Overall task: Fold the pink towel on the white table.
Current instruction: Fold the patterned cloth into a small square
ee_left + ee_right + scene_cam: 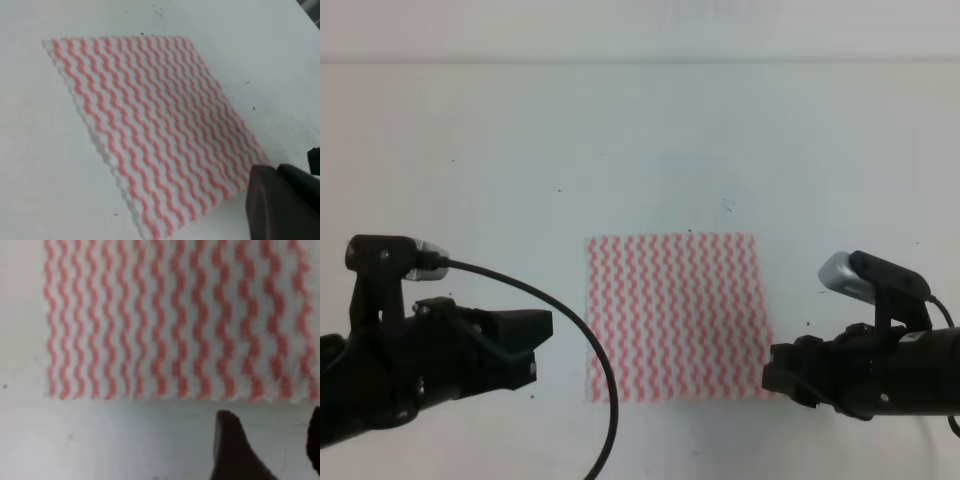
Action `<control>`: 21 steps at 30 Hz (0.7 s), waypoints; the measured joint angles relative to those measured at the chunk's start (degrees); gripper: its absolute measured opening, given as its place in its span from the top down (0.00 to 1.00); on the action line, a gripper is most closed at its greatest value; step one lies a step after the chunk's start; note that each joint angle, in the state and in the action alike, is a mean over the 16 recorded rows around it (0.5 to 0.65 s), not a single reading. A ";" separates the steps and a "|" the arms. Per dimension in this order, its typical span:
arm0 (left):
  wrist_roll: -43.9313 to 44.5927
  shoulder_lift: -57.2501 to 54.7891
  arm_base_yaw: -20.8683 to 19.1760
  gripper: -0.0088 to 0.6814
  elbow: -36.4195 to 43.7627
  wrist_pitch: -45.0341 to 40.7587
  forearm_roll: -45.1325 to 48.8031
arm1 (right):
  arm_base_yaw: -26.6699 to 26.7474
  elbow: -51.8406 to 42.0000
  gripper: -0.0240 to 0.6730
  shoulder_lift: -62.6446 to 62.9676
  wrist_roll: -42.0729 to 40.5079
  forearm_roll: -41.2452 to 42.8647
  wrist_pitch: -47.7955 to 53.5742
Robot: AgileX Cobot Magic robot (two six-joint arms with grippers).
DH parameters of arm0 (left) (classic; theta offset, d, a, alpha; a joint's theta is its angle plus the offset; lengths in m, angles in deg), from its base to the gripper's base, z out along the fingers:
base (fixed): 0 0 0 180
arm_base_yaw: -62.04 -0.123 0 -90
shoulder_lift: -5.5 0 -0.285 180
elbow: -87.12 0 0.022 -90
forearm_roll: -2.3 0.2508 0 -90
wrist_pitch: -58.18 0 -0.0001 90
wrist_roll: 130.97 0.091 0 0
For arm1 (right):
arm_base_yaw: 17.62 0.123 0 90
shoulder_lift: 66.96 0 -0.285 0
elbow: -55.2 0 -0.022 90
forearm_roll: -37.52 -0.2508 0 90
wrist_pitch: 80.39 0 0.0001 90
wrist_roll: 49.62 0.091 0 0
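The towel's near edge [665, 400] lies thin and limp, so I expect the pink towel [675, 315] to fold over in a loose, wavy layer as I carry its corner across.
The pink towel [675, 315] lies spread flat and unfolded on the white table [640, 140], with pink-and-white wavy stripes. My left gripper [542, 348] hovers just left of the towel's left edge, its jaws closed and empty. In the left wrist view the towel [155, 130] fills the middle and two dark fingers, closed together, show at the bottom right. My right gripper [767, 378] sits at the towel's near right corner. In the right wrist view the right gripper [272, 445] is open, just short of the towel's [175, 320] near edge.
A black cable [590, 330] loops from the left arm across the towel's near left corner. Small dark specks dot the table [560, 190]. The table's far edge [640, 62] runs along the top.
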 joint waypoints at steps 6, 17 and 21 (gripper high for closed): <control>0.34 -0.04 0.03 0.99 0.00 -0.23 0.02 | -0.03 0.05 0.52 -3.72 1.27 -0.15 -1.36; 0.54 0.00 0.03 0.99 0.00 -1.27 0.01 | -0.03 0.21 0.51 -8.27 1.40 -1.44 -2.86; 0.55 0.04 0.03 0.99 0.00 -1.79 0.01 | -0.01 0.40 0.51 -9.59 1.33 -2.20 -3.53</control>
